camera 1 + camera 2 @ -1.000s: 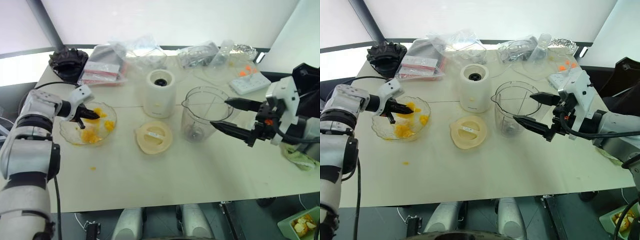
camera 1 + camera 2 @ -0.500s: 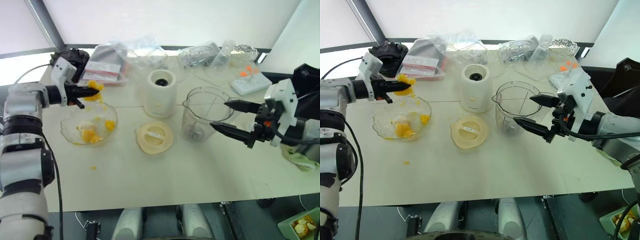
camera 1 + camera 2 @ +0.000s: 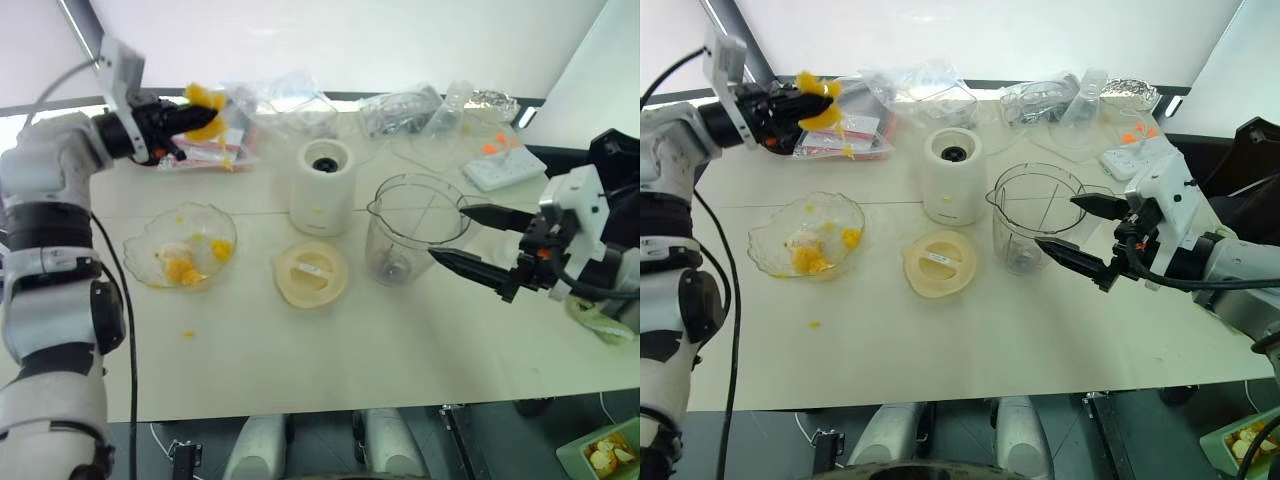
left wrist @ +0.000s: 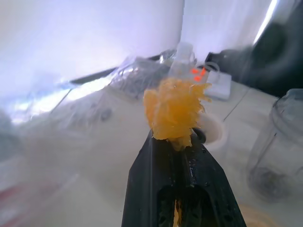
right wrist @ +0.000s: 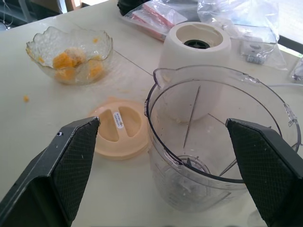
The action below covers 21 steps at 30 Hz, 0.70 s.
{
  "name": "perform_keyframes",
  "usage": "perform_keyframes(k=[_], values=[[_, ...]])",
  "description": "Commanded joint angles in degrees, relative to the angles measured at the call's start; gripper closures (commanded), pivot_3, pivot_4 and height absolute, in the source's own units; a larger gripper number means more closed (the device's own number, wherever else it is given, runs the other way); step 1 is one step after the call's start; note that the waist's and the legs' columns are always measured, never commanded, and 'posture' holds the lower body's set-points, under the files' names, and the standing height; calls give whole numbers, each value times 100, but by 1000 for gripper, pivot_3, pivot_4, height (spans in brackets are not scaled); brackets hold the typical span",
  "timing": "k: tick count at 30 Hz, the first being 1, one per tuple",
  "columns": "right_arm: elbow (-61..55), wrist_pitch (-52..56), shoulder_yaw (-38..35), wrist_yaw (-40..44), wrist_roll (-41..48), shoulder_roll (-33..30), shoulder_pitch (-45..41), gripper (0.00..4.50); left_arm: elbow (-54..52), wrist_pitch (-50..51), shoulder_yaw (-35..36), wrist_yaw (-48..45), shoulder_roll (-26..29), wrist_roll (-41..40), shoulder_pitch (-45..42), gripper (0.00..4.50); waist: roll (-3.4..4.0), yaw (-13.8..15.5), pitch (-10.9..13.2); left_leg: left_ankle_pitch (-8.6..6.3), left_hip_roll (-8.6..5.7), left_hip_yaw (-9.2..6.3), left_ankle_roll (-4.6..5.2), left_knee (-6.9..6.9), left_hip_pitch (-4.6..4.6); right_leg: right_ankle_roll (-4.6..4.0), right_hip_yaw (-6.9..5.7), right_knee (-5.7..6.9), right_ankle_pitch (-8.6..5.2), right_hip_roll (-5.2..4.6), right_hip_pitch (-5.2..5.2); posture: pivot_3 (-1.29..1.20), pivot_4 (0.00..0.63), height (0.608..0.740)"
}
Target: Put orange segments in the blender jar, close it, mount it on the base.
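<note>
The orange segment hangs higher than the open blender jar, so my left gripper should keep carrying it across and let it go over the blender jar's opening.
My left gripper is shut on a ragged orange segment and holds it high in the air, over the back left of the table; small bits hang below it. The wrist view shows the same segment pinched at the fingertips. More orange segments lie in a shallow glass dish. The clear blender jar stands open, right of the cream base. My right gripper is open beside the jar's right side, fingers level and apart from it.
The flat cream lid lies in front of the base. An orange scrap sits on the table near the dish. Plastic bags and a white power strip line the back edge. A green cloth lies at the right.
My left gripper closed on a segment in the dish, then lifted it up and toward the back. The right gripper stayed where it was, open.
</note>
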Motion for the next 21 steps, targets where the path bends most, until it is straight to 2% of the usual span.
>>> perform_keyframes(k=[1,4,11,15,21], values=[[-282,-53,-357,-175,147,47,93,0,253,-417,-248,-328,-315,-44,-666,4436,0,37,0,0,-1,1,0,0,0,0,0,0,0,0,0,0,150,740],[-415,-28,-525,-320,237,66,252,0,827,-821,-384,-487,-663,50,-1144,4436,0,43,0,0,-4,2,0,0,0,0,0,-1,0,2,0,0,150,740],[-1023,36,-1246,-955,708,217,976,0,2244,-1754,-563,-809,-1854,210,-2086,4436,-2,39,1,0,-4,5,0,0,-1,0,1,-3,0,3,0,0,150,740],[-1446,-4,-1775,-1452,1111,303,1542,0,2919,-2221,-597,-705,-2437,405,-2292,4436,-3,46,2,0,-3,3,1,-1,-1,0,1,-4,-1,4,1,0,150,740],[-2197,-369,-2867,-2367,1971,516,2901,0,3442,-2600,-736,-743,-3281,767,-2302,4436,-5,57,3,-1,-2,1,1,-1,-3,2,2,-7,-2,5,2,0,150,740]])
